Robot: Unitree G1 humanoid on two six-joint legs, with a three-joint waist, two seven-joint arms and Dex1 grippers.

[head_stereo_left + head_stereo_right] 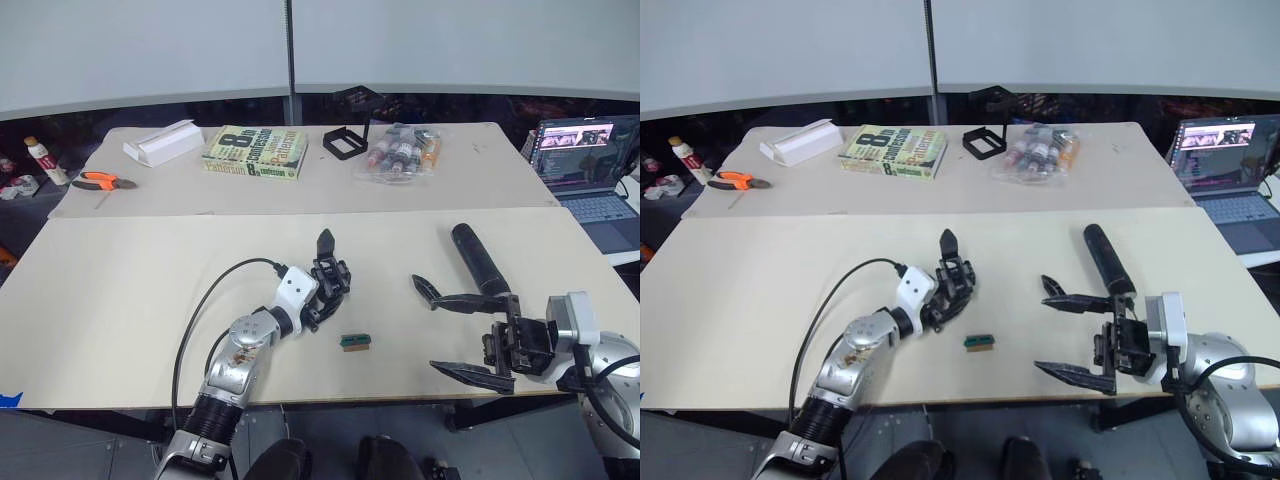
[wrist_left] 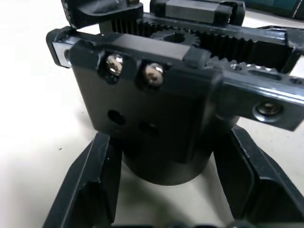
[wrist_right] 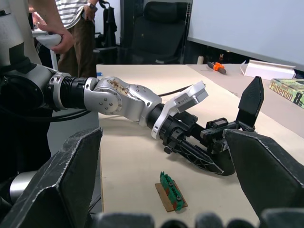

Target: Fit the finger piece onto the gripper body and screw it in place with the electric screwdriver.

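The finger piece should stay upright opposite a matching wedge when the robot fits the piece on, because that wedge already stands upright on the gripper body.
My left gripper is shut on the gripper body, a chunky black block with a gear, toothed racks and screws, resting on the table left of centre. The finger piece, a black pointed wedge, stands upright at the body's far end; I cannot tell whether it is fastened. The electric screwdriver lies on the table to the right, a long black cylinder. My right gripper hovers open just in front of the screwdriver, with nothing between its fingers. A tiny green block lies between the two grippers.
On the back table are a book, a white box, orange pliers, a black square frame and a bag of small bottles. A laptop sits at the far right. A person stands beyond my left arm.
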